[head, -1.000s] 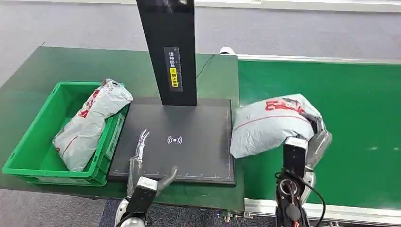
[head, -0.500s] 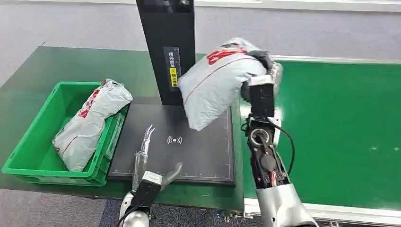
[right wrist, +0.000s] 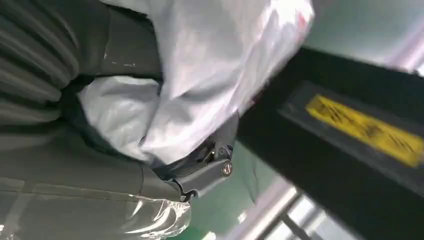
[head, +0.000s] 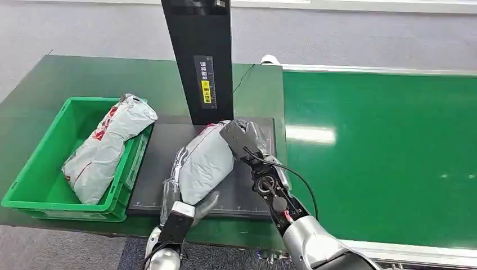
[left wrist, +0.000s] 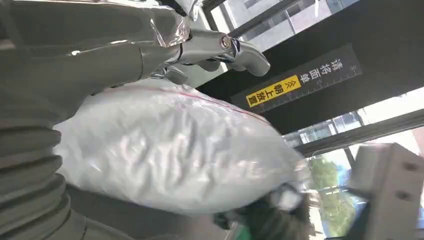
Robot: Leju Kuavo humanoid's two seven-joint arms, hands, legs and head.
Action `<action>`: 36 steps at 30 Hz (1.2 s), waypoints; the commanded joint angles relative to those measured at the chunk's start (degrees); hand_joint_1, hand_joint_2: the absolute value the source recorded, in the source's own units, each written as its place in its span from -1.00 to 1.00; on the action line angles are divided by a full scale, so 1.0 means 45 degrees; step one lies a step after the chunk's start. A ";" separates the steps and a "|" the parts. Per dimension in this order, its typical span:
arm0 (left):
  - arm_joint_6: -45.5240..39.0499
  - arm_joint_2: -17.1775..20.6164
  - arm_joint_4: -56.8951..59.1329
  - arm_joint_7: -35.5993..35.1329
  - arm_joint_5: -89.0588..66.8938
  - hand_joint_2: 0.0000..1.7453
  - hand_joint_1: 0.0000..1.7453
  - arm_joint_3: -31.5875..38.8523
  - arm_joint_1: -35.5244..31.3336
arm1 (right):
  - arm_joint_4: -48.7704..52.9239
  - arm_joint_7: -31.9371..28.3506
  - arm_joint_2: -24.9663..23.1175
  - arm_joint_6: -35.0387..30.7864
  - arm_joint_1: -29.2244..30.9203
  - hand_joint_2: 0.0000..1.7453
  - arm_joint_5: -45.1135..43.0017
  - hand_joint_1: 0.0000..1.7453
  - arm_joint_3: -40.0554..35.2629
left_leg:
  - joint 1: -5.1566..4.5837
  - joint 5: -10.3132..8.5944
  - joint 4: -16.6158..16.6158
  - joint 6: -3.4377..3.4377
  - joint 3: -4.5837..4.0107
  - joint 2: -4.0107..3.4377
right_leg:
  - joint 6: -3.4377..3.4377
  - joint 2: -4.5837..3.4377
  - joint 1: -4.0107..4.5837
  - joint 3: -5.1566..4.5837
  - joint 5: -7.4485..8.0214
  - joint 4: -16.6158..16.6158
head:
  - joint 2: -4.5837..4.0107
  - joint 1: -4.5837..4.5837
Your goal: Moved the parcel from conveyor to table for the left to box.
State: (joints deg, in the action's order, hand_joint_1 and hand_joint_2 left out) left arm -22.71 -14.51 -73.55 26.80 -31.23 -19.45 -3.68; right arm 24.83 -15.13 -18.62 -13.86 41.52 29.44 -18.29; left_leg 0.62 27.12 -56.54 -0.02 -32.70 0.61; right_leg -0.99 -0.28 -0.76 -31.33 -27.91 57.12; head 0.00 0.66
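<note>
The grey plastic parcel is covered in soft wrinkles (left wrist: 172, 150), so its near end (head: 192, 194) will bunch up into deep folds when I lift it with my left hand.
A grey plastic parcel (head: 203, 163) with red print is held above the black scanner pad (head: 253, 194) on the table. My right hand (head: 239, 136) grips its far end, with the arm reaching in across the pad's right side. In the right wrist view the parcel (right wrist: 200, 85) bulges out of the hand, and the dark fingers (right wrist: 207, 172) curl under it. My left hand (head: 175, 198) rests at the pad's front edge, fingers apart, and the parcel's near end sits between its fingers and thumb. The left wrist view shows the parcel (left wrist: 170, 150) close under the outstretched fingers (left wrist: 227, 47).
A green crate (head: 34, 181) at the left of the table holds another grey parcel (head: 109, 143). A black scanner column (head: 199, 62) rises behind the pad. The green conveyor belt (head: 382, 152) runs along the right.
My right arm lifted the parcel off the conveyor, swung it leftwards past the column and brought it over the black pad into my left hand. The left hand stayed put.
</note>
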 commanded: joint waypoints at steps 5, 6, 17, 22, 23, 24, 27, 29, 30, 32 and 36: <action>-0.0521 0.0414 0.0650 -0.0102 0.0141 1.00 -1.00 -0.0088 -0.0062 | 0.2076 -0.3791 0.0564 0.1541 -0.1398 1.00 -0.3002 -1.00 0.1396 | 0.0001 -0.0005 0.0013 -0.0002 0.0011 0.0005 | 0.0013 0.0016 0.0003 0.0014 0.0006 -0.0010 | 0.0000 0.0000; -0.0523 0.0410 0.0698 -0.0063 0.0152 1.00 -1.00 -0.0080 -0.0080 | 0.2325 -0.3705 0.0609 0.1529 -0.1559 1.00 -0.3070 -1.00 0.1275 | 0.0000 -0.0005 0.0015 -0.0002 0.0013 0.0011 | 0.0013 0.0020 0.0003 0.0019 0.0004 -0.0010 | 0.0000 0.0000; -0.0254 0.0305 0.4880 -0.1930 -0.2195 1.00 -1.00 -0.0342 -0.2542 | 0.8658 -0.4707 0.0496 0.1992 -0.5754 1.00 -0.7604 -1.00 0.1421 | -0.0002 -0.0018 0.0017 0.0001 -0.0008 0.0039 | 0.0020 0.0054 0.0002 0.0005 0.0008 -0.0014 | 0.0000 -0.0005; -0.0407 0.0219 0.5447 -0.1783 -0.2217 1.00 -1.00 -0.0246 -0.2785 | 0.8517 -0.4715 0.0515 0.2002 -0.5729 1.00 -0.7651 -1.00 0.1429 | 0.0000 -0.0021 0.0018 0.0000 -0.0004 0.0020 | 0.0020 0.0036 0.0004 0.0006 0.0017 -0.0019 | 0.0000 0.0000; -0.0407 0.0219 0.5447 -0.1783 -0.2217 1.00 -1.00 -0.0246 -0.2785 | 0.8517 -0.4715 0.0515 0.2002 -0.5729 1.00 -0.7651 -1.00 0.1429 | 0.0000 -0.0011 0.0011 -0.0001 0.0004 0.0007 | 0.0021 0.0023 0.0003 0.0007 0.0013 -0.0012 | 0.0000 0.0000; -0.0407 0.0219 0.5447 -0.1783 -0.2217 1.00 -1.00 -0.0246 -0.2785 | 0.8517 -0.4715 0.0515 0.2002 -0.5729 1.00 -0.7651 -1.00 0.1429 | 0.0000 -0.0010 0.0011 -0.0001 0.0005 0.0006 | 0.0021 0.0022 0.0003 0.0009 0.0012 -0.0011 | 0.0000 0.0000; -0.0042 0.0182 0.6613 -0.2483 -0.3175 1.00 -1.00 -0.0527 -0.3359 | 0.8568 -0.4727 0.0517 0.2097 -0.5891 1.00 -0.7787 -1.00 0.1555 | -0.0001 -0.0008 0.0011 0.0001 0.0009 0.0011 | 0.0020 0.0023 0.0002 0.0013 0.0009 -0.0009 | 0.0000 0.0000; 0.0182 -0.0042 0.8671 -0.3049 -0.3924 1.00 -1.00 -0.0719 -0.4488 | 0.8811 -0.4683 0.0563 0.2316 -0.6135 1.00 -0.7963 -1.00 0.1660 | 0.0001 -0.0016 0.0018 0.0001 0.0011 0.0036 | 0.0024 0.0052 0.0005 0.0023 0.0009 -0.0019 | 0.0000 0.0000; 0.0126 -0.0159 0.9569 -0.3227 -0.4169 1.00 -1.00 -0.0705 -0.4982 | 0.8891 -0.4651 0.0562 0.2397 -0.6201 1.00 -0.8018 -1.00 0.1688 | 0.0000 -0.0018 0.0012 0.0001 0.0004 0.0050 | 0.0022 0.0063 0.0003 0.0017 0.0007 -0.0012 | 0.0000 0.0000; 0.0202 -0.0233 1.1061 -0.3985 -0.4925 1.00 -1.00 -0.0951 -0.5809 | 0.8980 -0.4592 0.0536 0.2555 -0.6297 1.00 -0.8074 -1.00 0.1676 | 0.0001 -0.0025 0.0010 0.0000 0.0000 0.0061 | 0.0023 0.0079 0.0004 0.0020 0.0010 -0.0012 | 0.0000 0.0000; 0.0596 0.0008 1.2294 -0.6000 -0.6466 1.00 -1.00 -0.1641 -0.6390 | 0.8962 -0.4561 0.0529 0.2728 -0.6432 1.00 -0.8163 -1.00 0.1578 | 0.0001 -0.0019 0.0011 0.0000 0.0019 0.0020 | 0.0021 0.0035 0.0004 0.0035 0.0018 -0.0013 | 0.0000 0.0000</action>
State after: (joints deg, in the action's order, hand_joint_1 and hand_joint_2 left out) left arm -22.65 -15.10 -40.14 9.76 -52.80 -21.24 -22.76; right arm 64.61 -36.13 -17.44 -2.84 13.59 -6.40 -11.80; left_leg 0.62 27.10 -56.55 -0.01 -32.63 0.63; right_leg -0.93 -0.24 -0.76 -31.21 -27.86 57.12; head 0.00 0.66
